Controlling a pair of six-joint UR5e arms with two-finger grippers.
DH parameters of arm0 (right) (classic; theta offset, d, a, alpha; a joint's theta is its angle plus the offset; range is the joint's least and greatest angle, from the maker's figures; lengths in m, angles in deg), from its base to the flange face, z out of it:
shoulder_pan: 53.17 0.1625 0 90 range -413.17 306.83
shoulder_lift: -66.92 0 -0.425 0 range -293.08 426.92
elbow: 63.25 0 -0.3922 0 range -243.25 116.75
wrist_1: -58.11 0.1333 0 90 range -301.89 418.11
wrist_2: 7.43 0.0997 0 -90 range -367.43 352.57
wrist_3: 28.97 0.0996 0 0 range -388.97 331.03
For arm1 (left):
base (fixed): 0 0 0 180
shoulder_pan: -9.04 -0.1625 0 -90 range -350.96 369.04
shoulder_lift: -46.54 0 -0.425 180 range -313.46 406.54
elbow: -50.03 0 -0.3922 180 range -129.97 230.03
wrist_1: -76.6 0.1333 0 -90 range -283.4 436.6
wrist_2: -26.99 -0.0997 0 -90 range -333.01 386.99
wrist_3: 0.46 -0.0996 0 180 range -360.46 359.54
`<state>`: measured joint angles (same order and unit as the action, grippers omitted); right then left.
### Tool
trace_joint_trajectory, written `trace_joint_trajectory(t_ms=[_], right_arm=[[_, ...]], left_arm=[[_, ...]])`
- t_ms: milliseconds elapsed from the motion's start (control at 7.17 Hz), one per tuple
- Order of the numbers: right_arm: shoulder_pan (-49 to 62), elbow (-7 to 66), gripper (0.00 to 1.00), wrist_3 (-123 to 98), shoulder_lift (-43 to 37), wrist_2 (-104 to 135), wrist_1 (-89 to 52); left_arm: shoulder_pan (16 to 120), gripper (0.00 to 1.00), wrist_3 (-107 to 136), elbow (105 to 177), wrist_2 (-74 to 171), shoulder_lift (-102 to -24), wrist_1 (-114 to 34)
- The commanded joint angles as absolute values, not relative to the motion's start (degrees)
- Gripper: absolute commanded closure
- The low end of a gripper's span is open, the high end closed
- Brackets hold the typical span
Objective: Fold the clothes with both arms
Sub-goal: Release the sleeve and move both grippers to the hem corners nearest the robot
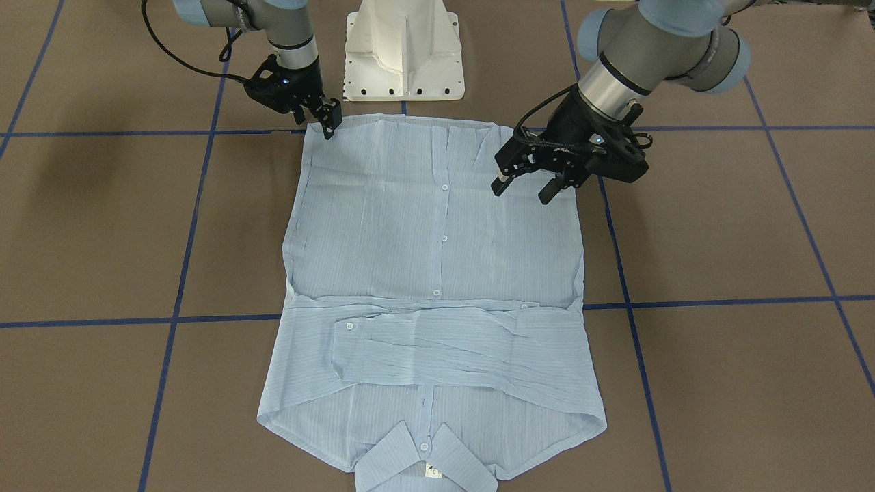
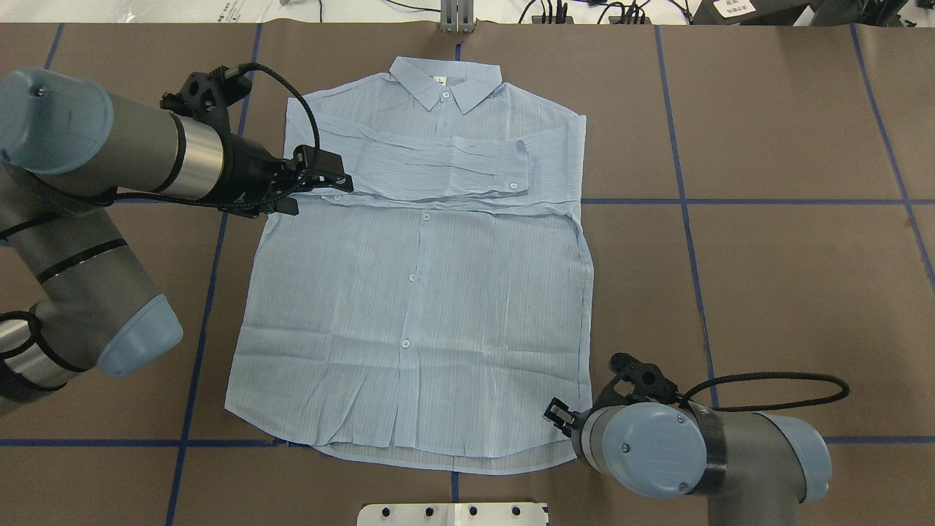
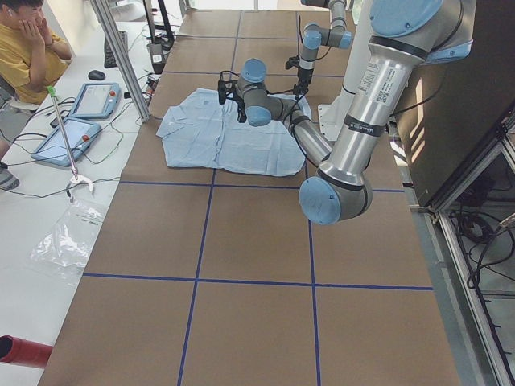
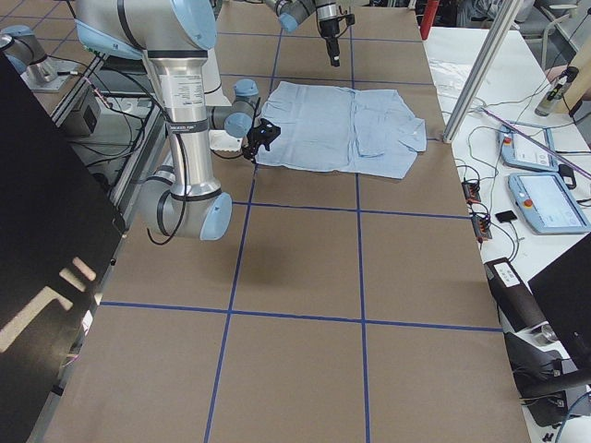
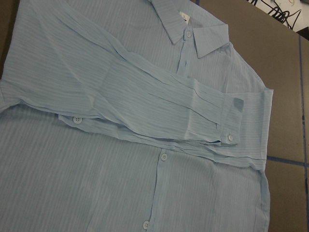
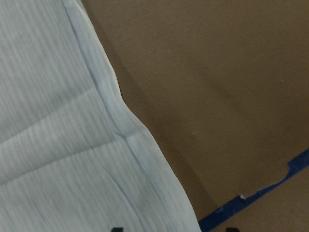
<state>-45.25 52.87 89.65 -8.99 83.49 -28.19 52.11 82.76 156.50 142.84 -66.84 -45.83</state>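
The hem (image 1: 403,117) will sag in the middle when I carry its corners over the folded sleeves, because the shirt's edge (image 6: 126,108) lies thin and wavy.
The light blue pinstriped shirt (image 2: 416,292) lies flat on the brown table, buttoned side up, collar (image 2: 445,80) away from the robot. Both sleeves are folded across the chest (image 1: 437,348). My left gripper (image 1: 523,188) hovers open high above the shirt's side near the folded sleeves, with nothing between its fingers; in the overhead view the left gripper (image 2: 315,193) is at the shirt's left edge. My right gripper (image 1: 329,121) is low at the hem corner on the other side, open; its wrist view shows the shirt's edge (image 6: 120,130) running between two dark fingertips (image 6: 116,229).
The white pedestal base (image 1: 403,55) stands just behind the hem. Blue tape lines (image 1: 102,321) grid the brown table. A metal post (image 3: 121,56) rises at the far edge. Beyond it a person (image 3: 28,48) sits by a side table with tablets (image 3: 68,137).
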Motion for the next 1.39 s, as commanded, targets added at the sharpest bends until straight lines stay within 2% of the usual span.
trace_joint_trajectory(t_ms=[0,139,279,418,836,976,1255], right_arm=[[-45.53,52.68,0.47,89.68,-9.63,83.45,-28.20],[-45.79,52.59,0.51,89.68,-9.72,83.45,-28.20],[-45.88,52.50,0.78,89.68,-9.63,83.45,-28.20],[-45.79,52.68,1.00,89.68,-9.54,83.62,-28.20],[-45.00,53.29,1.00,89.59,-9.63,83.71,-28.20],[-44.56,55.99,1.00,89.51,-11.02,84.24,-28.20],[-44.38,59.52,1.00,89.50,-15.24,84.85,-28.20]], left_arm=[[52.10,0.01,82.77,156.38,142.83,-66.84,-45.84],[52.10,0.01,82.86,156.29,142.83,-66.84,-45.75],[52.10,0.01,82.77,156.29,142.83,-66.84,-45.75],[52.10,0.01,82.95,156.55,142.74,-65.71,-45.75],[50.97,0.01,83.64,159.97,142.83,-58.44,-45.66],[48.44,0.00,85.56,163.64,142.66,-53.45,-45.66],[35.83,0.00,93.35,169.20,133.58,-45.86,-43.57]])
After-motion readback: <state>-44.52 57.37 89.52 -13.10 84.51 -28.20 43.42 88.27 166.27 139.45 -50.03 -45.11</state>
